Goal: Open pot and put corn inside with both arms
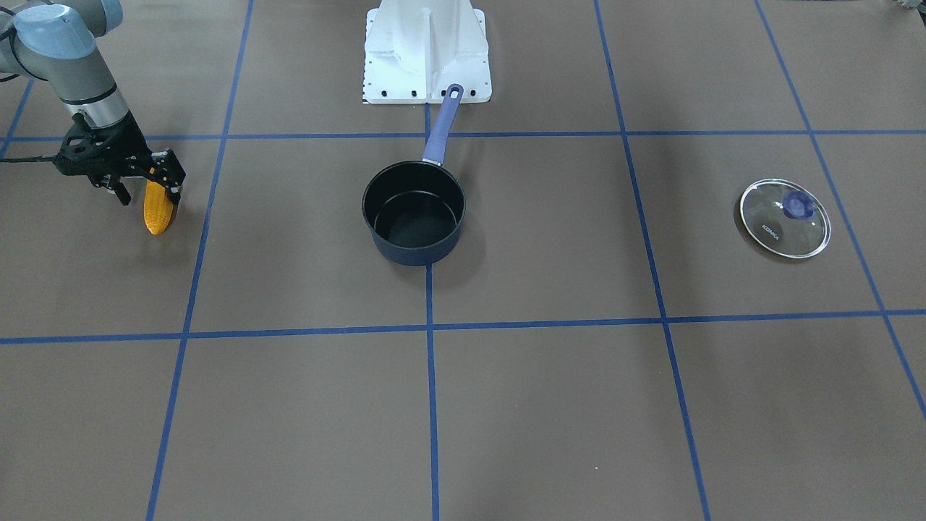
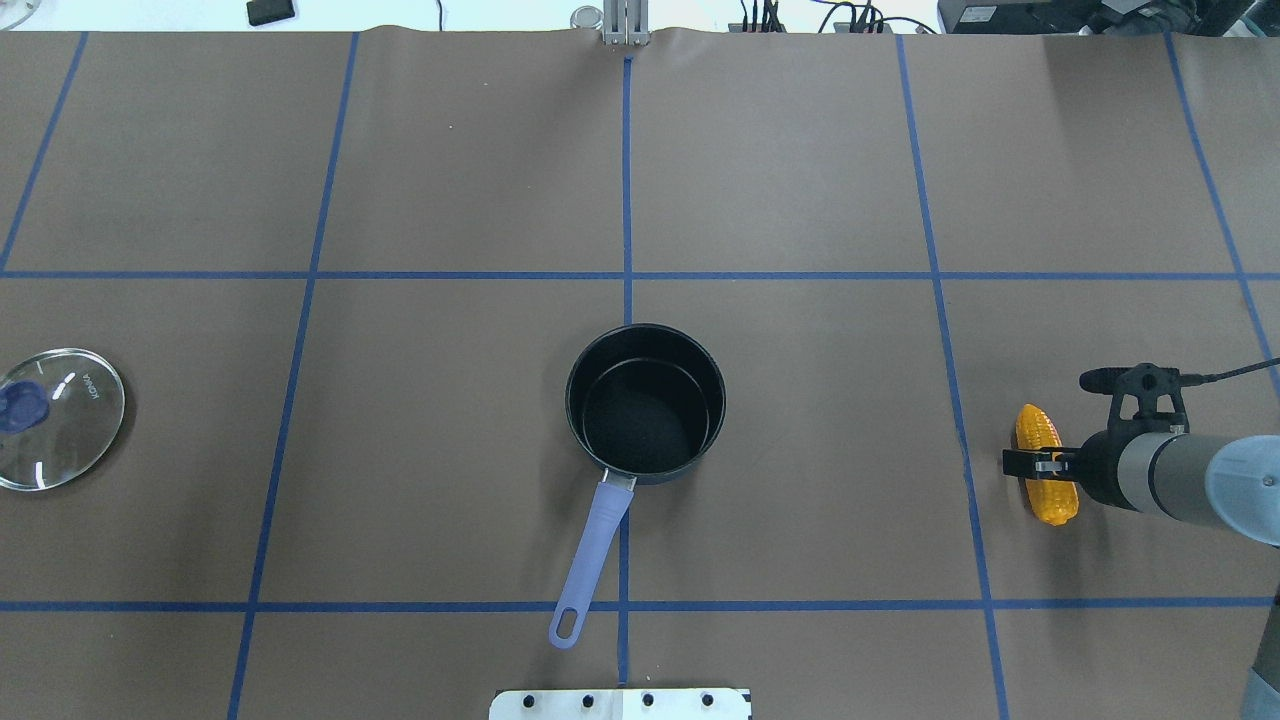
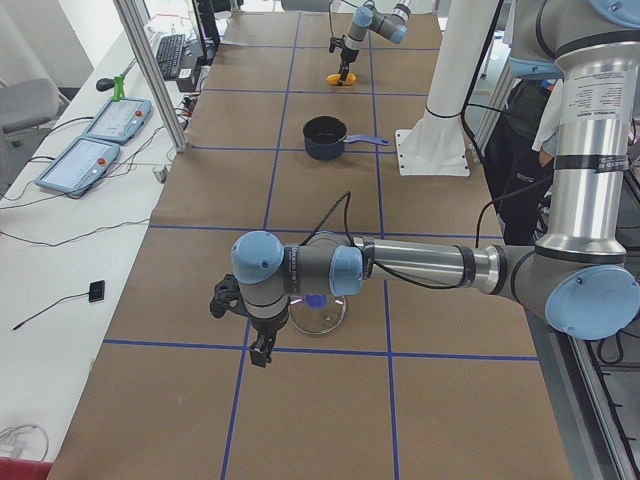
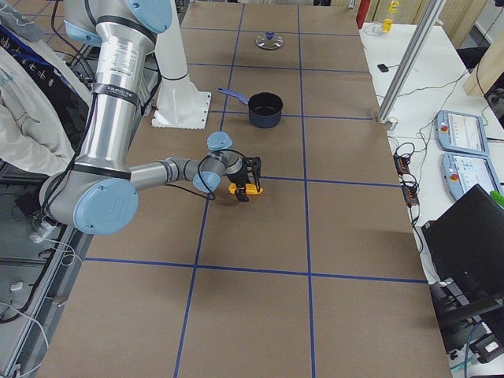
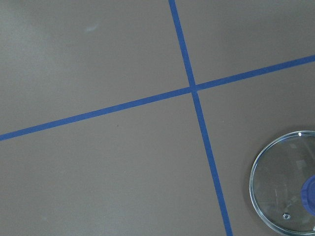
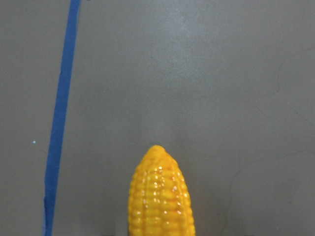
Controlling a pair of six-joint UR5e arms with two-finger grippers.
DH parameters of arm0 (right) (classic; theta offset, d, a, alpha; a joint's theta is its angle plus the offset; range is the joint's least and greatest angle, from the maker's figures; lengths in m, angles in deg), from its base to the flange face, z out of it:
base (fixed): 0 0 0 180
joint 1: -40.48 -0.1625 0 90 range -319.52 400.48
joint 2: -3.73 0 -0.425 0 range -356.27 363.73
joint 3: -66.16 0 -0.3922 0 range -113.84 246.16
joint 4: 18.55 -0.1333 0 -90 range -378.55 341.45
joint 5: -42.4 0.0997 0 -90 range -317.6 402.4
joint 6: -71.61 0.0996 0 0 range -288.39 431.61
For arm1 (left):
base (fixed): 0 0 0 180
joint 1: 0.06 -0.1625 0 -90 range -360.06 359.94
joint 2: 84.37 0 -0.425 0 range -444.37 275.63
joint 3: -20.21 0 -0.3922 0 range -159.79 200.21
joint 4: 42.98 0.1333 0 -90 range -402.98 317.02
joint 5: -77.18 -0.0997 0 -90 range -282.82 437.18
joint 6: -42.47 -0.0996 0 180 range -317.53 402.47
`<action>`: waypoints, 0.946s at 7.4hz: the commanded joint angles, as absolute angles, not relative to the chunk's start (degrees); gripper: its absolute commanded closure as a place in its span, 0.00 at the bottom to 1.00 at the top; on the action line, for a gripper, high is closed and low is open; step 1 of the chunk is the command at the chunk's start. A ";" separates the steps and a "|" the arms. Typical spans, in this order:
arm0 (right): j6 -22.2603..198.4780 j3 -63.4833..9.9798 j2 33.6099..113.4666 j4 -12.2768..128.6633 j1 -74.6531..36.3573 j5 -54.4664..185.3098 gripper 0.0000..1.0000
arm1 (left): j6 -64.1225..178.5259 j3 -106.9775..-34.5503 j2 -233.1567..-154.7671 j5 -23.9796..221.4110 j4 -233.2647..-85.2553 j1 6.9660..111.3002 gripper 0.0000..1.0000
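The orange-yellow corn (image 1: 159,208) should fit all the way inside the pot's rim when I lower it, because it looks shorter than the pot's wide opening (image 1: 414,205).
The dark navy pot (image 1: 414,217) stands open in the middle of the table, its lavender handle (image 1: 441,126) pointing at the robot's base; it also shows in the overhead view (image 2: 645,405). The orange-yellow corn (image 1: 158,210) lies on the table on the robot's right, seen also from overhead (image 2: 1035,425) and in the right wrist view (image 6: 160,196). My right gripper (image 1: 151,198) is down over the corn's middle, open, a finger on each side. My left gripper (image 3: 260,350) shows only in the exterior left view, beside the lid; I cannot tell whether it is open or shut.
The round glass lid (image 1: 785,218) with a purple knob lies flat on the table on the robot's left, far from the pot; it also shows at the left wrist view's lower right (image 5: 288,187). The white robot base (image 1: 427,58) stands behind the pot handle. Blue tape lines grid the brown table.
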State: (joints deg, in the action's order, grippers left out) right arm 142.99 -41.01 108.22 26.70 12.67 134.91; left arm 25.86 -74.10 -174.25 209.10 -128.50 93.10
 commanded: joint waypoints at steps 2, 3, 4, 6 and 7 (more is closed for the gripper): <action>142.54 -41.68 107.97 26.71 12.71 134.95 1.00 | 25.95 -74.10 -174.19 209.19 -128.50 93.01 0.02; 142.27 -43.51 107.88 26.88 12.62 135.56 1.00 | 26.12 -74.01 -174.19 209.11 -128.06 93.10 0.02; 142.27 -43.97 107.01 28.19 11.84 136.26 1.00 | 26.21 -74.10 -173.76 209.19 -127.54 93.10 0.02; 142.18 -44.67 89.01 48.29 5.09 141.08 1.00 | 32.57 -75.67 -169.37 215.13 -128.50 93.10 0.02; 142.27 -44.59 77.93 60.51 5.06 141.01 1.00 | 34.89 -76.90 -168.31 215.17 -129.19 93.10 0.02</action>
